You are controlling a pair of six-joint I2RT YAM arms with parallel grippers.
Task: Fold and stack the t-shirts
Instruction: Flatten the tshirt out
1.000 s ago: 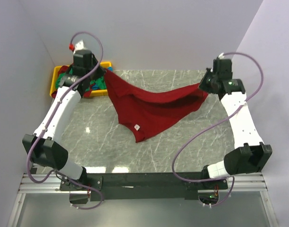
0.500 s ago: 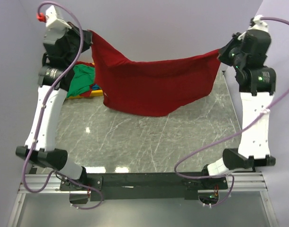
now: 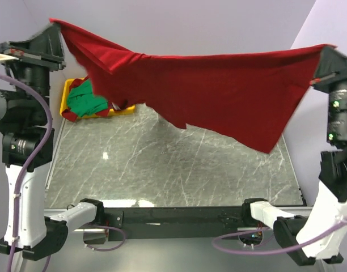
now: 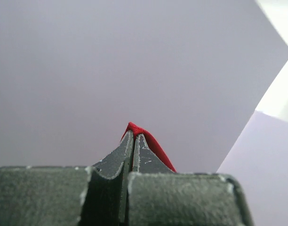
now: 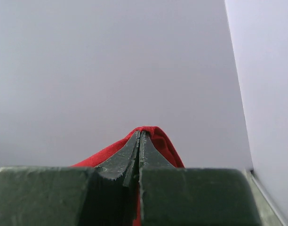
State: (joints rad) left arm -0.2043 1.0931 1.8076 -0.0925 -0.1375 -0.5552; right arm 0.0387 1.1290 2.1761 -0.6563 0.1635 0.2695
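Note:
The red t-shirt hangs stretched between my two raised grippers. Next, I swing both grippers outward and down to spread the t-shirt and lay it out on the table.
A deep red t-shirt hangs stretched high above the table between both arms. My left gripper is shut on its left corner, and a red fold pokes past the tips. My right gripper is shut on the right corner, with red cloth wrapped over the pinched tips. The shirt sags in the middle, its lower edge hanging free over the marble. A green t-shirt lies bunched in the yellow tray at the back left, partly behind the red one.
The grey marble table lies below the hanging shirt. Plain walls stand close behind and on both sides. A black rail runs along the near edge between the arm bases.
Both arms have risen sharply and spread apart, lifting the red t-shirt off the table and pulling it taut high in the air. Both grips have held.

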